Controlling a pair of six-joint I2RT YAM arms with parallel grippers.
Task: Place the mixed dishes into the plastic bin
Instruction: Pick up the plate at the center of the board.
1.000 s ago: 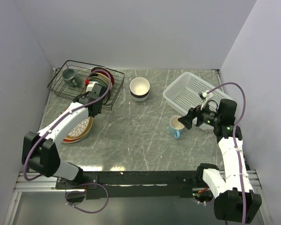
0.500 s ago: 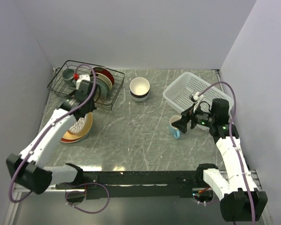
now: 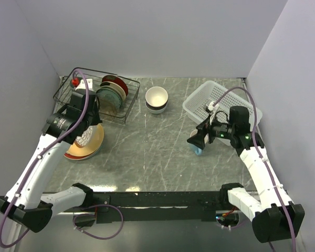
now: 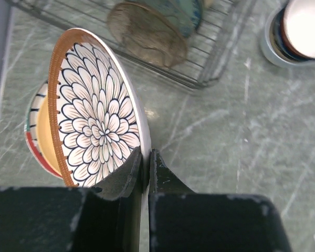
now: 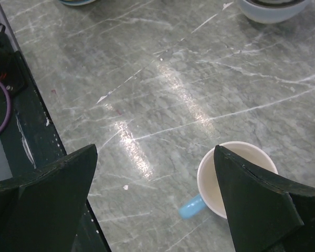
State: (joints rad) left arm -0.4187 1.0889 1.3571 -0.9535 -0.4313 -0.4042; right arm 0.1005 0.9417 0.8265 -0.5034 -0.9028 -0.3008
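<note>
My gripper will lower the brown-rimmed plate (image 3: 86,138) into the white plastic bin. The bin has a wide, open bottom (image 3: 206,100), so the plate will settle flat.
My left gripper (image 4: 147,155) is shut on the rim of a brown-rimmed plate with a flower pattern (image 4: 94,115). It holds the plate on edge above the other stacked plates (image 4: 38,137). In the top view that gripper (image 3: 90,119) hangs over the plate stack (image 3: 83,148) at the left. My right gripper (image 5: 155,152) is open wide, and a light blue mug (image 5: 236,176) stands upright on the table under its right finger. The top view shows the right gripper (image 3: 198,138) covering most of the mug (image 3: 196,150). The white plastic bin (image 3: 198,104) stands behind it at the right.
A black wire rack (image 3: 127,107) with upright plates (image 3: 113,94) stands at the back left, just beyond my left gripper. Stacked cream-and-dark bowls (image 3: 157,98) sit at the back centre. Walls enclose the table on three sides.
My left arm has moved up and a little to the left, lifting the plate off the stack. My right gripper has moved left and forward over the mug, still open.
</note>
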